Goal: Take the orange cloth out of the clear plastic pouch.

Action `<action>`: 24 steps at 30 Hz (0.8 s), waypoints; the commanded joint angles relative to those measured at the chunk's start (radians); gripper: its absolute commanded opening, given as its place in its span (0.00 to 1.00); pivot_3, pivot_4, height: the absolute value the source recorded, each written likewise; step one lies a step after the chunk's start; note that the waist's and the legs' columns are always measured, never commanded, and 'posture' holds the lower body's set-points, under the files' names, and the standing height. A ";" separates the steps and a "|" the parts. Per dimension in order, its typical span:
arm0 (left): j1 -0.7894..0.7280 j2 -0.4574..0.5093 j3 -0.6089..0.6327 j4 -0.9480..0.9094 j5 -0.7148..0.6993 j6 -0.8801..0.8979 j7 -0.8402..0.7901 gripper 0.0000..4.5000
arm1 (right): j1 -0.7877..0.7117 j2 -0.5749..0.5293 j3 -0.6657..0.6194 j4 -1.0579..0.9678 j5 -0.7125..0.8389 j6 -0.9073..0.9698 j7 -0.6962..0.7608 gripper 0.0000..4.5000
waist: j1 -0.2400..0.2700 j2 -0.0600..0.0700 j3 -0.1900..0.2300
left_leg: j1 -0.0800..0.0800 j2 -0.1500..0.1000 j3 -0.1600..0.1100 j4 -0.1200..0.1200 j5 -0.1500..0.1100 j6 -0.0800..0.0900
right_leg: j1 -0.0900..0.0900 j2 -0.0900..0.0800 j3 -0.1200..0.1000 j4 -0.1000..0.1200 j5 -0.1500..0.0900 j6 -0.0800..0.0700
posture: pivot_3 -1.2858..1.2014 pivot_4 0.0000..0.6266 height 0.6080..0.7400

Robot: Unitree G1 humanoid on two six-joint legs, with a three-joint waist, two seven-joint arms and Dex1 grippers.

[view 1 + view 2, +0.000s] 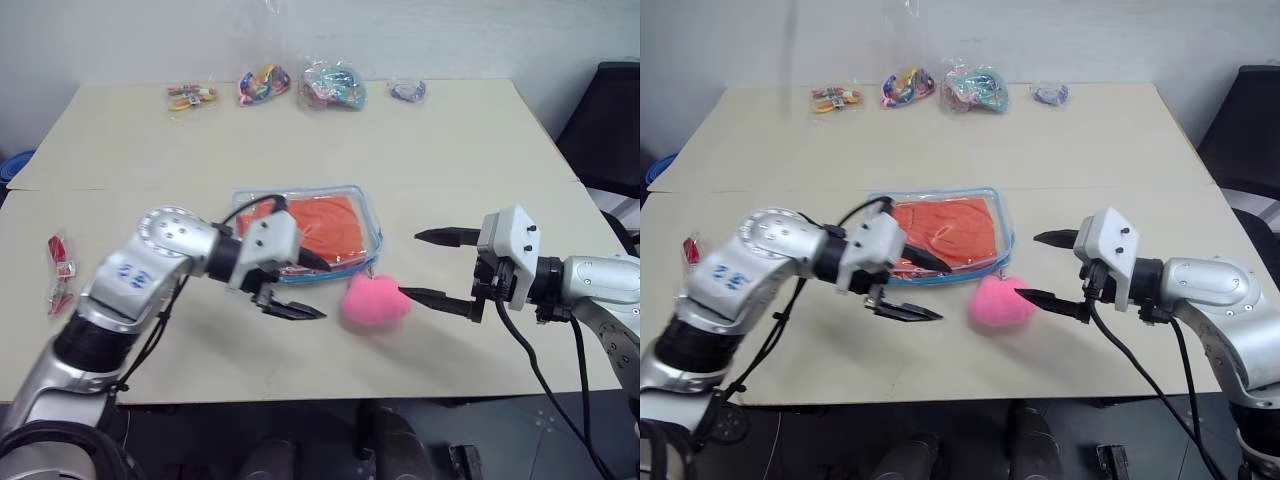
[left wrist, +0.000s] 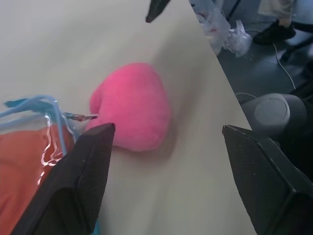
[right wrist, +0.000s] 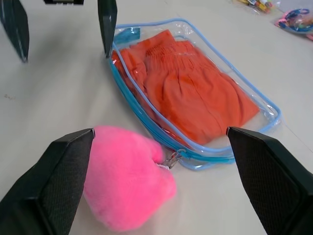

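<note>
I expect the pouch to unzip along its near edge when I pull the pink plush heart (image 1: 375, 300), because the heart hangs from the pouch's corner zipper pull (image 1: 371, 270).
The clear plastic pouch (image 1: 356, 197), trimmed in light blue, lies flat at mid-table with the orange cloth (image 1: 325, 225) folded inside it. A pink plush heart (image 1: 375, 300) rests at the pouch's near right corner, joined to its zipper pull (image 3: 171, 159). My left gripper (image 1: 326, 291) hovers open over the pouch's near edge, pointing right toward the heart. From the right, my right gripper (image 1: 408, 265) faces it, open and empty, its lower finger close to the heart. In the right wrist view the cloth (image 3: 190, 88) shows through the pouch (image 3: 268, 105).
Small bags of colourful items (image 1: 264, 84) line the table's far edge. A small red packet (image 1: 62, 265) lies at the left. A black chair (image 1: 610, 120) stands beyond the table's right side. The table's near edge (image 1: 300, 400) runs just below the grippers.
</note>
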 commanded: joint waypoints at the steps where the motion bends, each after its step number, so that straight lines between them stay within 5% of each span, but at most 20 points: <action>1: -0.046 -0.038 -0.061 0.044 0.074 -0.063 -0.030 0.82 | 0.017 -0.015 -0.046 -0.034 -0.004 -0.015 -0.010 1.00 | 0.001 0.000 0.000 | 0.000 0.000 0.000 0.000 0.000 0.000 | 0.000 0.000 0.000 0.000 0.000 0.000 | 0.52 0.24 1.00; 11: -0.052 -0.226 -0.140 0.179 0.218 -0.107 0.071 0.82 | 0.056 -0.013 -0.047 -0.083 -0.011 -0.011 -0.037 1.00 | 0.005 0.000 0.000 | 0.000 0.000 0.001 0.001 -0.001 0.004 | 0.001 0.000 0.001 0.000 0.001 0.001 | 0.52 0.24 1.00; 17: -0.019 -0.254 -0.161 0.202 0.268 -0.108 0.088 0.82 | 0.065 -0.022 -0.017 -0.063 -0.071 -0.050 -0.028 1.00 | 0.003 0.000 0.000 | 0.000 0.000 0.001 0.001 -0.001 0.004 | 0.001 0.000 0.001 -0.001 0.001 0.001 | 0.52 0.24 1.00; 24: 0.014 -0.252 -0.156 0.202 0.320 -0.160 0.123 0.41 | 0.027 -0.008 0.010 -0.024 -0.110 -0.080 -0.026 1.00 | 0.004 0.000 0.000 | 0.000 0.000 0.001 0.002 -0.001 0.004 | 0.001 0.000 0.001 -0.001 0.001 0.001 | 0.52 0.24 1.00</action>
